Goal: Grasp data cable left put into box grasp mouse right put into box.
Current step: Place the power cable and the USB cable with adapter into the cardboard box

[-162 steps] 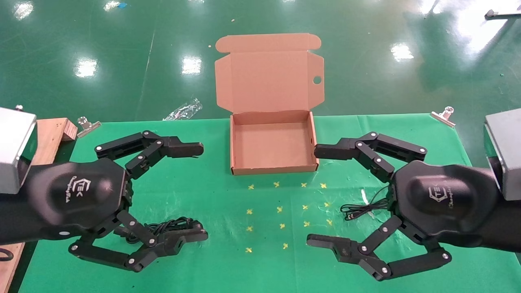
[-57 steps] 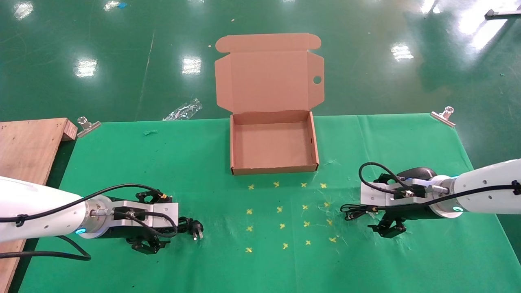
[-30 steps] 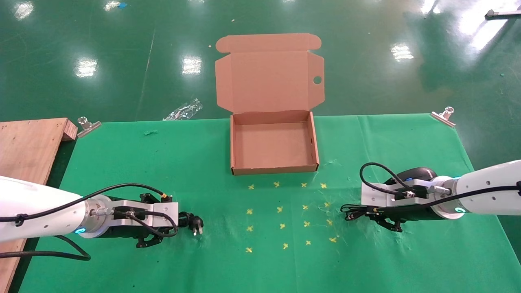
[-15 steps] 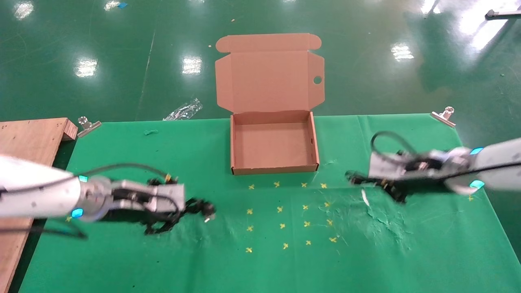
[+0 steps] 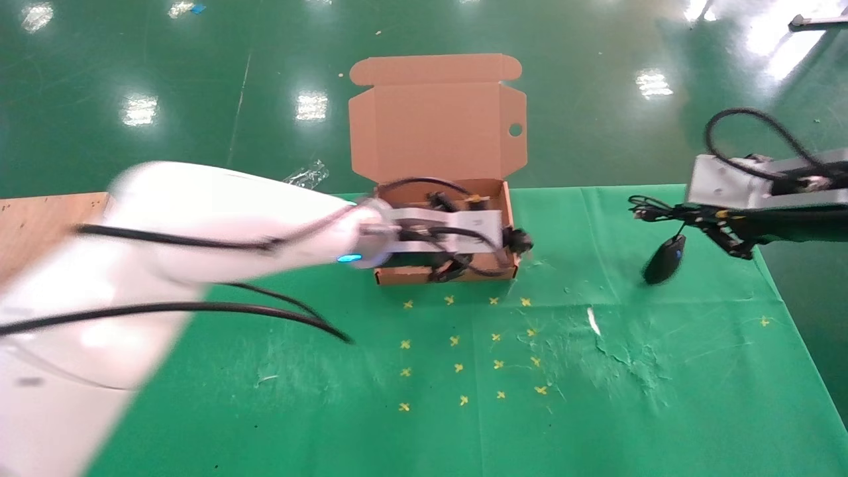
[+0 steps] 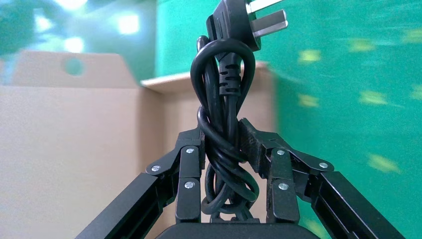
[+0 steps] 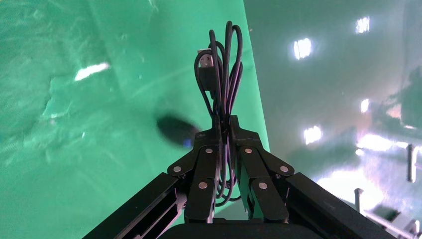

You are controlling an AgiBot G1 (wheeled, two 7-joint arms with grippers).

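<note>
The power cable's plug (image 5: 521, 240) is past the box's side, so my left gripper should bring it inside (image 5: 488, 262), let go and leave the box before the mouse goes in.
The open brown box (image 5: 405, 275) stands at the table's far middle, its lid (image 5: 434, 132) laid open to the back; it also shows in the left wrist view (image 6: 74, 124). My left gripper (image 5: 480, 258) (image 6: 222, 134) is shut on the coiled black power cable (image 6: 224, 89) and holds it over the box's front right part. The plug (image 5: 520, 242) (image 6: 239, 20) sticks out past the right wall. My right gripper (image 5: 695, 215) (image 7: 223, 124) is shut on the mouse's thin cord bundle (image 5: 652, 209) (image 7: 221, 64), raised at the table's far right. The black mouse (image 5: 664, 260) (image 7: 176, 130) dangles below on its cord.
A wooden board (image 5: 40, 218) lies at the far left. Yellow cross marks (image 5: 464, 344) dot the green cloth in front of the box. A crumpled plastic wrap (image 5: 306, 175) lies on the floor behind the table. The table's far edge runs just behind the right gripper.
My left arm has swung from the near left up to the box, carrying the power cable. My right gripper has risen and moved back and right, lifting the mouse off the cloth by its cord.
</note>
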